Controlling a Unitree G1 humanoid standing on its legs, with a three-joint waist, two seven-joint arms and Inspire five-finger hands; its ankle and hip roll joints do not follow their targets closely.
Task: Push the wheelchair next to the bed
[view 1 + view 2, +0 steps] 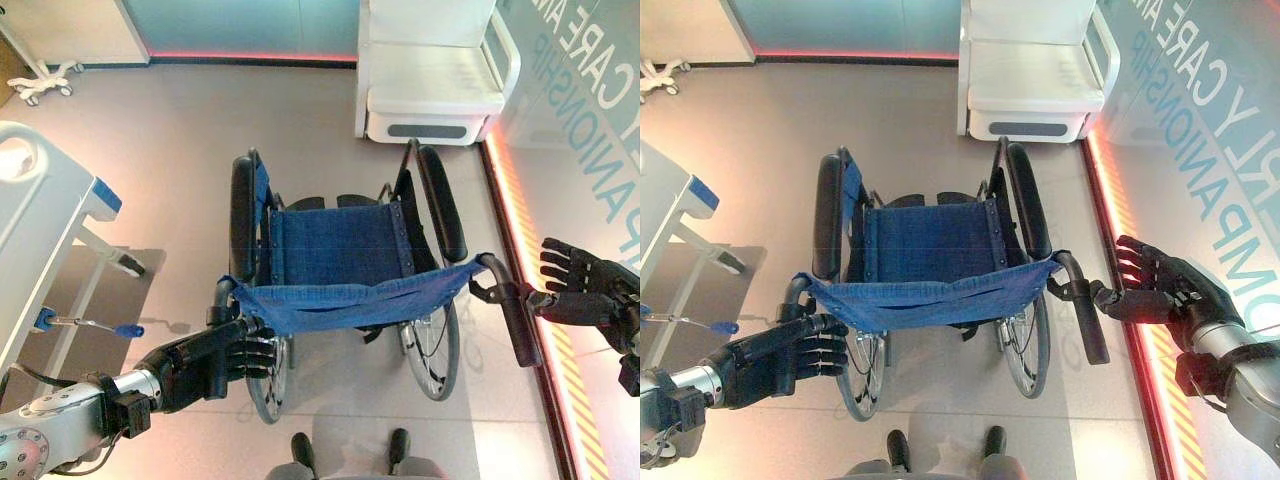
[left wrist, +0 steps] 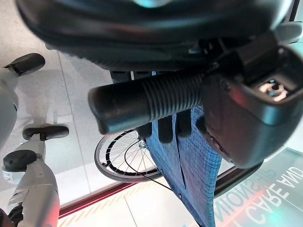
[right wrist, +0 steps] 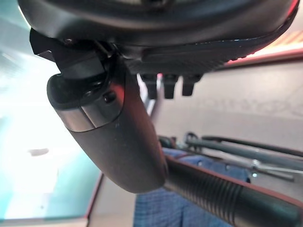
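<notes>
The blue fabric seat [image 1: 340,243] is lying spread flat between the wheelchair's side frames [image 1: 350,305], so the wheelchair will stay open and roll in one piece when I push it.
The wheelchair [image 1: 340,245] with its blue fabric seat and backrest stands on the floor right in front of me, facing away. My left hand [image 1: 200,365] has its fingers stretched out nearly straight past the left push handle [image 2: 151,101], whose ribbed black grip lies across the palm. My right hand [image 1: 1175,290] is at the right push handle [image 1: 1088,320] with its fingers straight and spread. Its thumb [image 3: 113,137] rests against the side of that grip. The bed [image 1: 40,230], white with a blue corner, stands to the left of the wheelchair, a gap of floor between them.
A white padded seat unit [image 1: 430,70] stands just beyond the wheelchair. A wall with large lettering [image 1: 590,120] and a red-lit floor strip [image 1: 520,220] run close along the right. A blue-tipped crank [image 1: 100,325] sticks out below the bed. A wheeled stand base [image 1: 40,80] sits far left.
</notes>
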